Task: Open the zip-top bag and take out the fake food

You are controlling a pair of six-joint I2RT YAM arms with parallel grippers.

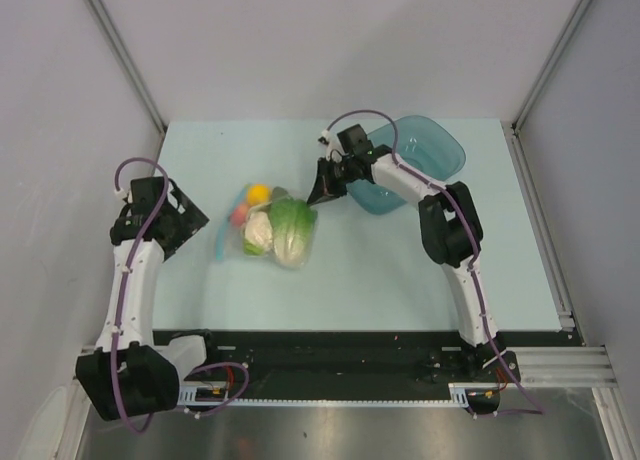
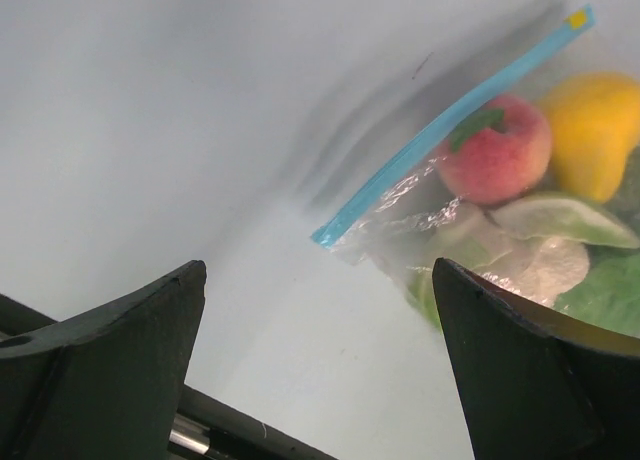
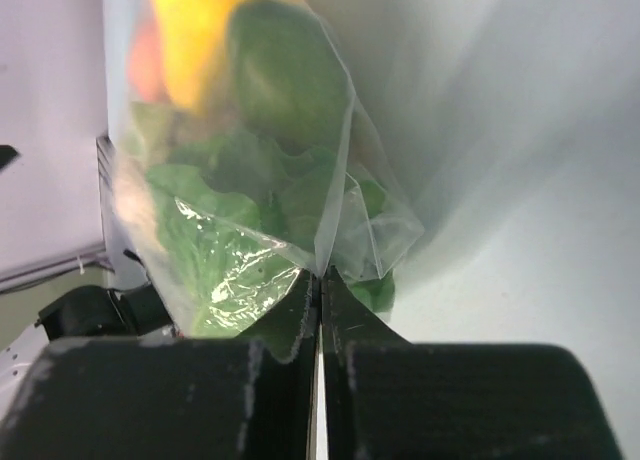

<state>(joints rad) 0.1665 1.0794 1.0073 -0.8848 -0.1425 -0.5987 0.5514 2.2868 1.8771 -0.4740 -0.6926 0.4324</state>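
My gripper will make the fake food (image 1: 272,224) sag into a heap below the bag's zip when it lifts the zip, because slack clear plastic (image 2: 408,225) is wrapped around loose pieces.
The clear zip-top bag (image 1: 268,227) lies mid-table with its light blue zip strip (image 1: 221,242) at its left end. Inside are the fake food: a green-and-white cabbage (image 1: 292,227), a yellow fruit (image 1: 259,193), a red piece (image 1: 239,216) and a whitish piece (image 1: 257,234). My right gripper (image 1: 322,192) is shut on the bag's right bottom edge (image 3: 322,265), pinching a fold of plastic. My left gripper (image 1: 192,220) is open and empty, left of the zip strip (image 2: 450,120) and apart from it. The left wrist view shows the red fruit (image 2: 497,148) and the yellow fruit (image 2: 595,130) through the plastic.
A teal translucent tray (image 1: 412,160) stands at the back right, behind my right arm. Grey walls close the table at the back and sides. A black rail (image 1: 330,355) runs along the near edge.
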